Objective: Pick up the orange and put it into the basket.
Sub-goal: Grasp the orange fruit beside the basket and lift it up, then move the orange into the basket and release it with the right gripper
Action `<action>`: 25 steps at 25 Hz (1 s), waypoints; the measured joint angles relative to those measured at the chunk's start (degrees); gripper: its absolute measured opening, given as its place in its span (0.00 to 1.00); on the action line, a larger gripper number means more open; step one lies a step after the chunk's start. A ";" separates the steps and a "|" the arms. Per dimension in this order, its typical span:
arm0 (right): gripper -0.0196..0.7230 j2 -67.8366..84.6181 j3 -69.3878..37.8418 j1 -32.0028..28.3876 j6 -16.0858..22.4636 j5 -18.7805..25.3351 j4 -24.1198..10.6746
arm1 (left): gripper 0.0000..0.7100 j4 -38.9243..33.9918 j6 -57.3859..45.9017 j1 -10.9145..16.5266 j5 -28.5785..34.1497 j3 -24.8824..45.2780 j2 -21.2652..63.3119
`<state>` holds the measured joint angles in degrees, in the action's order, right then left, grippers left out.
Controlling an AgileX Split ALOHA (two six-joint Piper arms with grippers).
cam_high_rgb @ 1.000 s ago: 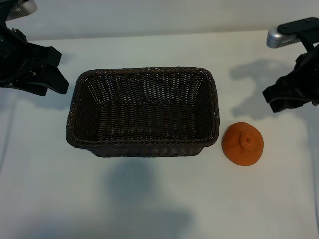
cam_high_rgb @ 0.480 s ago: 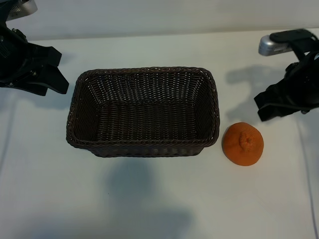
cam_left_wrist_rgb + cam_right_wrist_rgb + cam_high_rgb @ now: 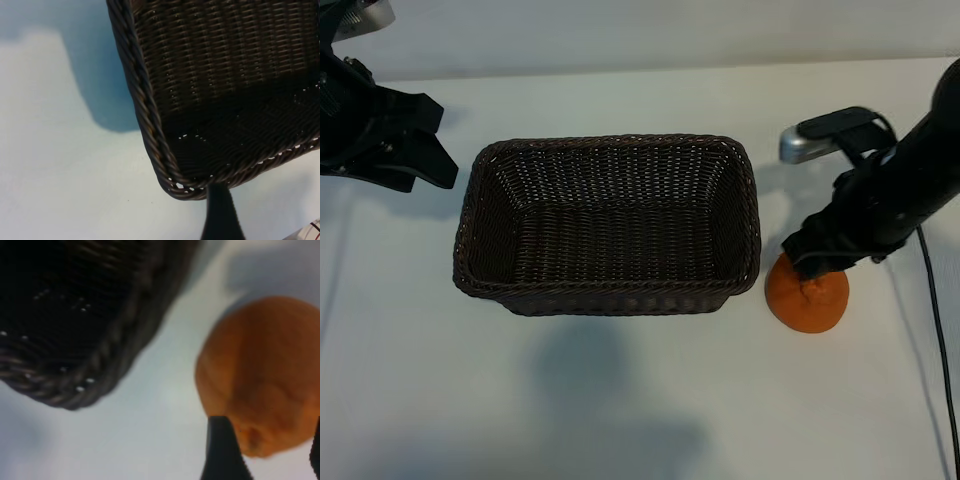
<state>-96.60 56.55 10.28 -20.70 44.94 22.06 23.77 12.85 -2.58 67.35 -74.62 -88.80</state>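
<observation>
The orange is clear of the basket, and its raised top (image 3: pixel 810 289) is in line with the open fingers of my right gripper. I should now move down until the fingers are on both sides of the orange.
The orange (image 3: pixel 810 302) lies on the white table just right of the dark woven basket (image 3: pixel 608 146), close to its near right corner. My right gripper (image 3: pixel 812 266) hangs directly over the orange's top and covers its upper part. In the right wrist view the orange (image 3: pixel 260 365) sits between and ahead of two spread dark fingers (image 3: pixel 222 450), so the right gripper (image 3: pixel 267 421) is open and holds nothing. The basket's rim (image 3: pixel 100 372) shows beside it. My left gripper (image 3: pixel 435 140) is parked open at the far left, beside the basket corner (image 3: pixel 150 125).
A black cable (image 3: pixel 935 330) runs down the table along the right edge, below the right arm. The white tabletop (image 3: pixel 620 400) stretches in front of the basket. The basket's inside holds nothing.
The right arm has swung in from the far right and down, so its gripper now sits over the orange. The left arm, basket and orange have not moved.
</observation>
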 joint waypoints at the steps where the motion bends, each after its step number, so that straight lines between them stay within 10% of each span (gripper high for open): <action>1: 0.60 -0.57 -0.22 0.05 0.00 -0.54 0.00 | 0.70 0.00 0.00 0.00 0.00 0.00 0.00; 15: 0.59 -7.67 -0.57 0.05 0.00 -3.02 0.61 | 0.70 0.00 0.25 0.00 0.00 0.00 0.00; 21: 0.17 -7.67 1.36 0.05 0.00 0.58 1.73 | 0.70 0.00 0.25 0.00 -0.05 0.00 0.00; 25: 0.16 -7.67 1.61 0.05 -0.44 1.04 1.78 | 0.70 0.00 0.25 0.00 -0.05 0.00 0.00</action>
<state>-104.27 58.16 10.33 -21.14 45.98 23.84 23.77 13.10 -2.58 67.30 -74.62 -88.80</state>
